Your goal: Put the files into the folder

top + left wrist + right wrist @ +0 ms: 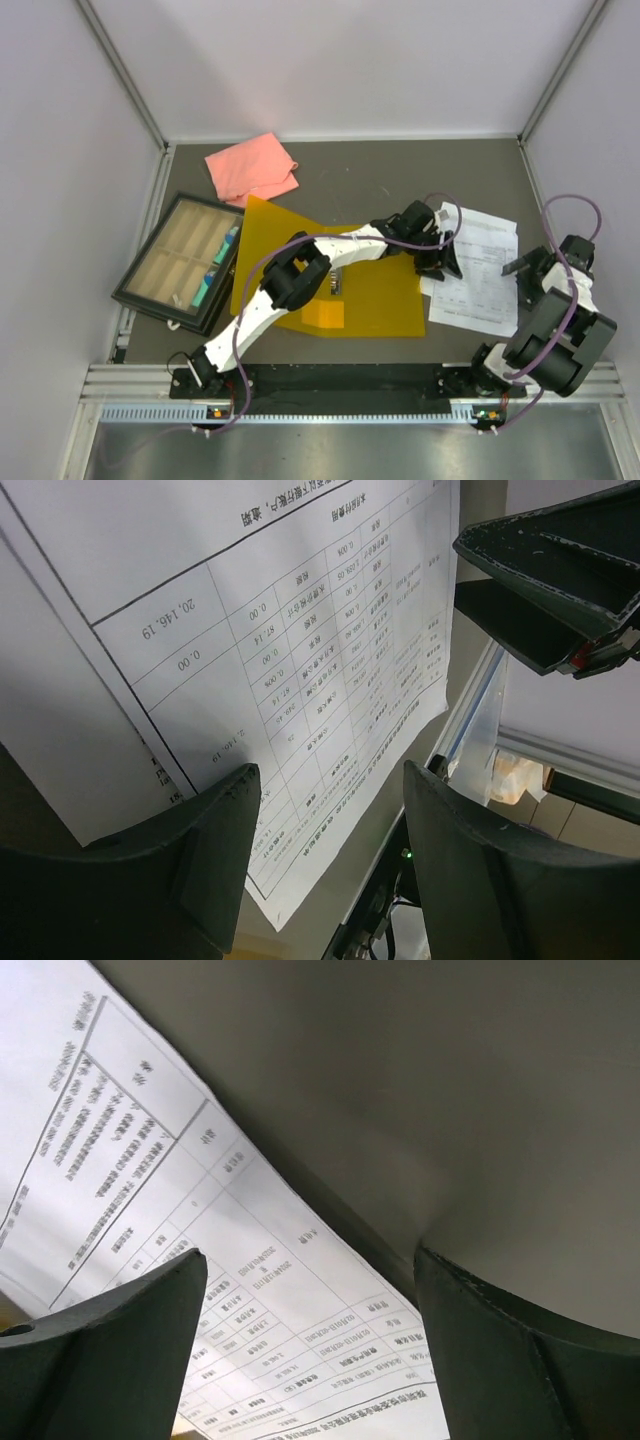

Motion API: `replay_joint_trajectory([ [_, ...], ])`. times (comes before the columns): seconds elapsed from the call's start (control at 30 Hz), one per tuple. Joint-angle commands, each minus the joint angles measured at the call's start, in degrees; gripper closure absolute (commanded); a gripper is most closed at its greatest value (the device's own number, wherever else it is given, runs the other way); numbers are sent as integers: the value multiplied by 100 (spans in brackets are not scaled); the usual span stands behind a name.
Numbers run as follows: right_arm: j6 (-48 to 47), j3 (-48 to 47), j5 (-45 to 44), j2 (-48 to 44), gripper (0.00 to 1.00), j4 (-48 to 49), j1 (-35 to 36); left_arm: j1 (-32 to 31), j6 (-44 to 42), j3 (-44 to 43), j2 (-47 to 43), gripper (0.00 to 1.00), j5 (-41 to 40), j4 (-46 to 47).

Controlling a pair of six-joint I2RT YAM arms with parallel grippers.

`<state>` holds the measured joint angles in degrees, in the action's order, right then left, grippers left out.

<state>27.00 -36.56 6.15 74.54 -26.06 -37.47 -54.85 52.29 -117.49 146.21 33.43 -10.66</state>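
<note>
The files' edge is free inside the right gripper's open fingers and clear mat (400, 1195) is next to it, so the robot should keep that gripper moving inward until the fingers pinch that edge (350, 1252).
The files (478, 272) are white printed sheets lying slightly fanned on the dark mat, right of the folder (375, 300). The yellow-orange folder lies flat in the middle, partly under the left arm. My left gripper (440, 262) hangs open over the sheets' left edge. In the left wrist view the printed tables (300, 650) run beneath its spread fingers (330, 772), with nothing between them. My right gripper (525, 270) stands open at the sheets' right edge. The right wrist view shows paper (150, 1160) under the gap (310, 1257).
A pink cloth (252, 166) lies at the back left. A black-framed tray (180, 262) with compartments sits at the left, touching the folder's edge. The right gripper's fingers (560, 590) show at the top right of the left wrist view. Walls close three sides.
</note>
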Motion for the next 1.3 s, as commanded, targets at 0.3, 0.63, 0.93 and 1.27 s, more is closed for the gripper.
replay_joint_trajectory([
  [0.3, -90, 245, 1669, 298, 18, 268, 258, 379, -475, 77, 513, 34, -399, -728],
  [0.63, 42, 342, 2531, -70, 23, 190, 495, 370, -404, 130, 549, 34, -390, -622],
  [0.93, -2, 70, 2689, -888, 23, -460, 495, 379, -439, 156, 514, 34, -425, -613],
  [1.27, 155, 43, 3014, -1091, 23, -514, 495, 379, -466, 218, 487, 34, -416, -569],
])
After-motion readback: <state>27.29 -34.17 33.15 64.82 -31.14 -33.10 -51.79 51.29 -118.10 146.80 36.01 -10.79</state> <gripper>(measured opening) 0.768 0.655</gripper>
